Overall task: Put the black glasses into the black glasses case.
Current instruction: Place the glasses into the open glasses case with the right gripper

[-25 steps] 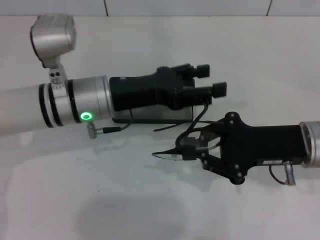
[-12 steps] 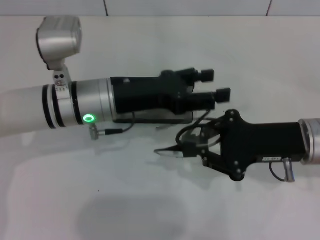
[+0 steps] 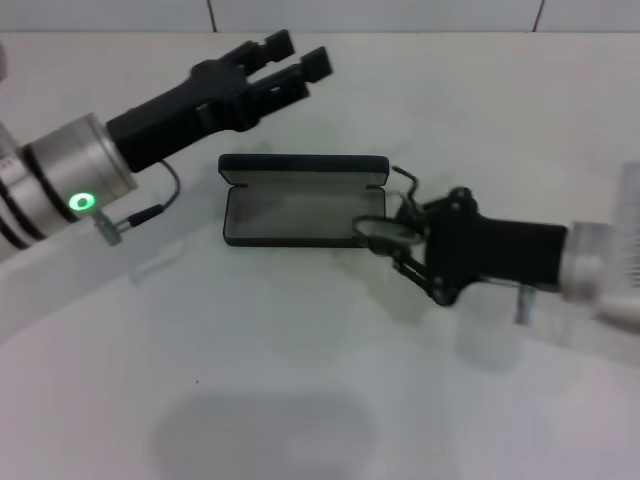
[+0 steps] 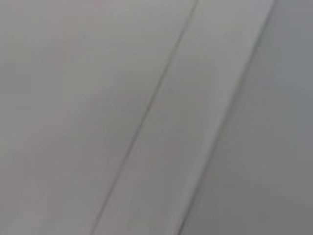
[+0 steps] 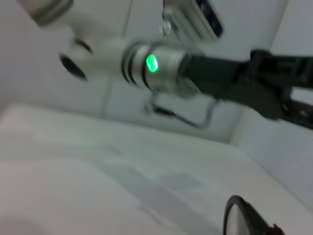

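Observation:
My right gripper has a lens of the black glasses (image 3: 388, 231) over the edge of the open, empty case, so it should keep moving inward and let go over the grey lining (image 3: 290, 213).
The black glasses case (image 3: 300, 205) lies open in the middle of the table, grey lining up and lid standing at the back. My right gripper (image 3: 398, 238) is shut on the black glasses (image 3: 383, 231) and holds them at the case's right end, over its edge. One lens also shows in the right wrist view (image 5: 240, 220). My left gripper (image 3: 298, 55) is raised behind and to the left of the case, open and empty. The left wrist view shows only pale surfaces.
The white table (image 3: 300, 400) stretches in front of the case, and a tiled wall (image 3: 400, 12) runs along the back. The left arm with its green light (image 5: 152, 63) crosses the right wrist view.
My left gripper has lifted off the case and swung up to the back left, uncovering the open case. My right gripper has carried the glasses up to the case's right end.

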`<state>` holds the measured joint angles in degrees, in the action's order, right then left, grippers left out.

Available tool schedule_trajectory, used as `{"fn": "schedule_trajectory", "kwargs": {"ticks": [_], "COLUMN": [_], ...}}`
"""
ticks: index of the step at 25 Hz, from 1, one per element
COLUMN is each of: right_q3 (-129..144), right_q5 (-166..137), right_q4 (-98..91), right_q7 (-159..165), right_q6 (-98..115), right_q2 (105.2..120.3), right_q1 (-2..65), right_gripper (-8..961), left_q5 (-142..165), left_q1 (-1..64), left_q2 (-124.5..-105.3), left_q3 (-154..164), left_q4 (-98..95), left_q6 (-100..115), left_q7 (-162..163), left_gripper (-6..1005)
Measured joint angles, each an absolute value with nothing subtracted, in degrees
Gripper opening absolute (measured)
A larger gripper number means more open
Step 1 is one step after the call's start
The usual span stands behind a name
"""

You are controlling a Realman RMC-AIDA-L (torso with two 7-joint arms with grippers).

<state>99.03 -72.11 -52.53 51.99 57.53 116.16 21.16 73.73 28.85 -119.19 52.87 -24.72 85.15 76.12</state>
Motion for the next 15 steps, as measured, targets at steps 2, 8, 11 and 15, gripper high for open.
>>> {"fn": "schedule_trajectory", "kwargs": {"ticks": [2,8,11,15], "right_q3": [100.92,116.80,121.21,125.30], "right_q5": [-72.06,-72.21,-71.90,-71.81], "right_q4": [-54.78,-62.45,-62.67,-62.83], "right_q7": [52.04,52.90,53.70,55.30], "right_q6": [54.26,29.20,21.75,14.63], "right_q2": [116.16,116.18,116.20,116.19], "right_q1": [20.52,21.19,22.84,24.12], "right_gripper": [116,116,116,117], "left_q5": [72.99,69.68,69.22,69.33], "left_q1": [28.06,26.07,25.81,25.78], "left_q2": [-118.80,-117.71,-117.57,-117.64], "left_q3": [52.80,52.58,51.98,51.70], "left_q4": [-24.99,-25.09,-25.11,-25.13], "left_q6": [85.37,85.20,85.18,85.18], "left_q7": [76.24,75.93,75.93,75.93], "left_gripper": [836,836,836,836]}}
